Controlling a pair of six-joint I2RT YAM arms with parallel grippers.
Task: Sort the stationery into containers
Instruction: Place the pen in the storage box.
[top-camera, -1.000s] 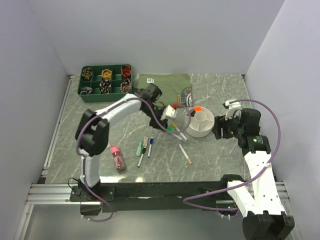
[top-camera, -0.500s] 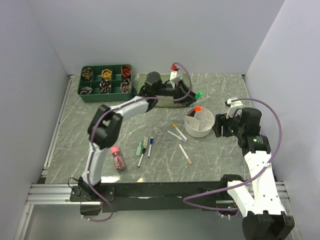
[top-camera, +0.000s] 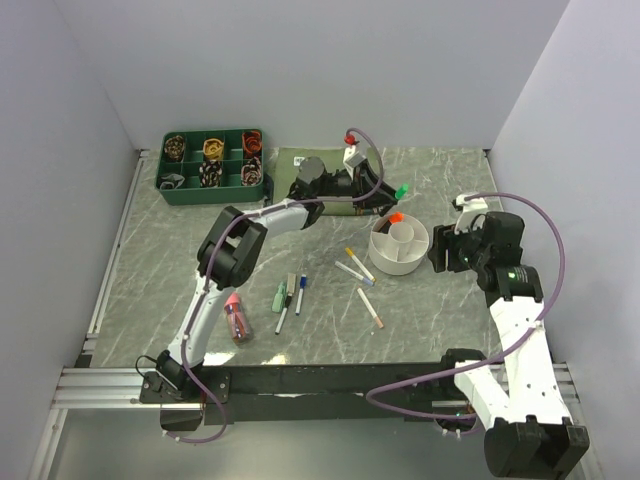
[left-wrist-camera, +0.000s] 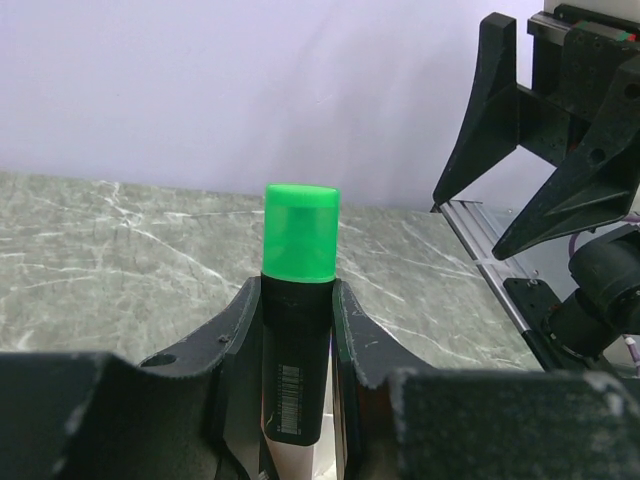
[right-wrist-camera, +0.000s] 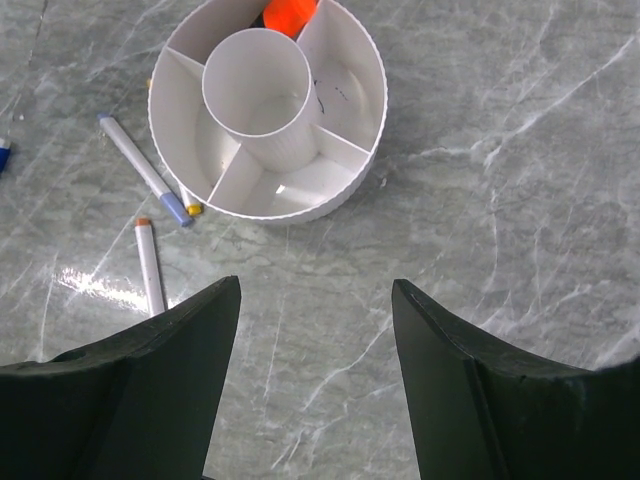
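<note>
The highlighter is upright above the organiser with its green cap (top-camera: 402, 191) up. My left gripper carries on moving it down beside the orange-capped marker (top-camera: 396, 218) until the highlighter's black end is inside the organiser.
My left gripper (top-camera: 386, 194) is shut on a black highlighter with a green cap (top-camera: 399, 189), held in the air just behind the white round organiser (top-camera: 400, 262). In the left wrist view the highlighter (left-wrist-camera: 299, 240) stands upright between the fingers (left-wrist-camera: 234, 340). An orange-capped marker (top-camera: 397, 217) stands in a back ring compartment and also shows in the right wrist view (right-wrist-camera: 290, 12). My right gripper (top-camera: 440, 256) is open and empty, in the air beside the organiser's right side (right-wrist-camera: 345, 185). Several pens (top-camera: 358, 266) and a pink-capped tube (top-camera: 236, 315) lie on the table.
A green divided tray (top-camera: 160, 172) with small items stands at the back left. A folded olive cloth (top-camera: 330, 163) lies at the back under the left arm. Loose pens (right-wrist-camera: 145, 170) lie left of the organiser. Grey walls close in the sides.
My left gripper has risen from the table near the organiser with the green-capped highlighter and now holds it in the air behind the organiser. The right arm has barely moved.
</note>
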